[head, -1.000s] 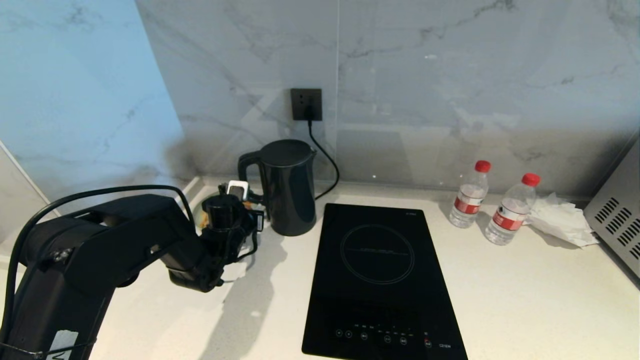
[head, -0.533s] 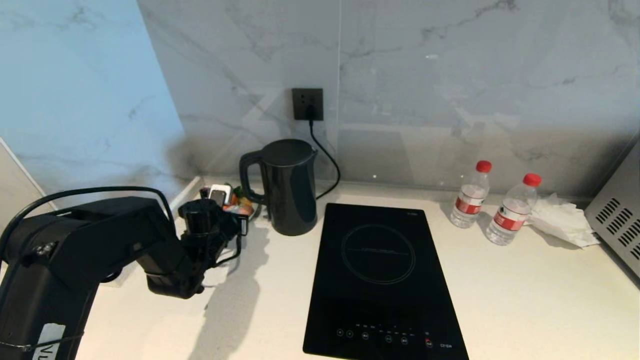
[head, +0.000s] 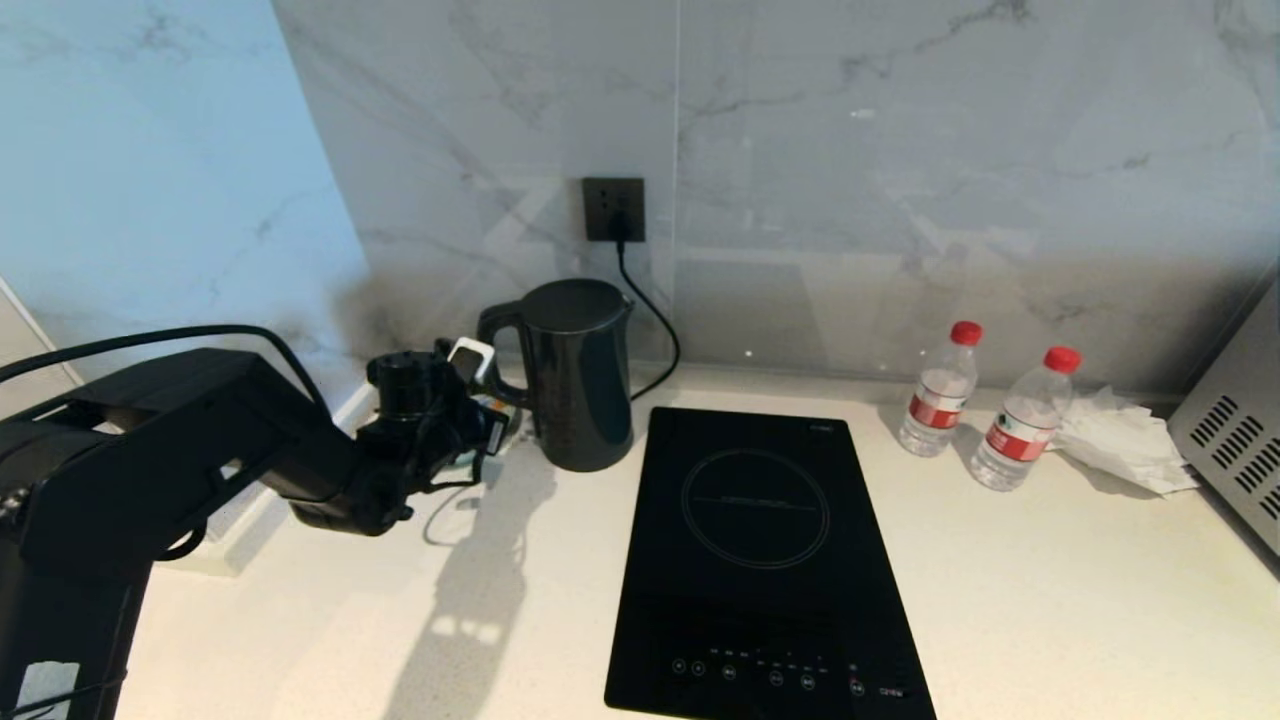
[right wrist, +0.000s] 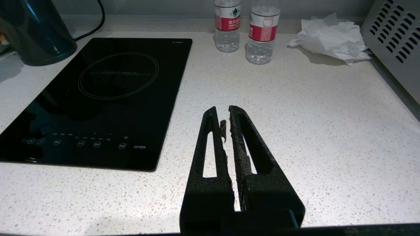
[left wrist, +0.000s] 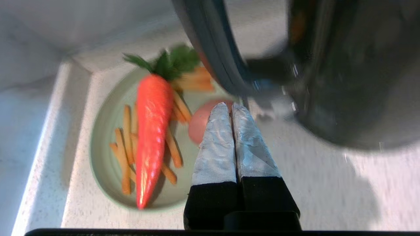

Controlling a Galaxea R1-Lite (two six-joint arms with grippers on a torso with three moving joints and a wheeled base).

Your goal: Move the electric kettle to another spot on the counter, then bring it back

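Observation:
My left gripper should back away, open wide and come in around the handle (head: pixel 487 324), because its fingers are closed at the lower end of the kettle's handle (left wrist: pixel 244 83).
The glossy black electric kettle (head: pixel 580 390) stands on the off-white speckled counter (head: pixel 1050 600) at the back, loop handle (head: pixel 492 345) to its left. My left arm (head: pixel 330 470) reaches in from the left, its wrist just beside the handle. In the left wrist view the left gripper (left wrist: pixel 231 105) is shut with its pale fingertips (left wrist: pixel 216 141) pressed together and empty, just under the handle's (left wrist: pixel 213 49) lower end, beside the kettle body (left wrist: pixel 344 65). My right gripper (right wrist: pixel 223 109) hangs shut and empty over bare counter, right of the hob.
A pale green plate (left wrist: pixel 108 157) holding a toy carrot (left wrist: pixel 152 137) and fries lies left of the kettle. A black hob (head: pixel 760 560) fills the middle. Two water bottles (head: pixel 938 390), crumpled tissue (head: pixel 1120 440) and a metal appliance (head: pixel 1235 440) stand at the right. The cord runs to a wall socket (head: pixel 613 208).
The left gripper has closed. The left wrist drew back to the left, then rose and came in beside the kettle's handle. The kettle stays in place.

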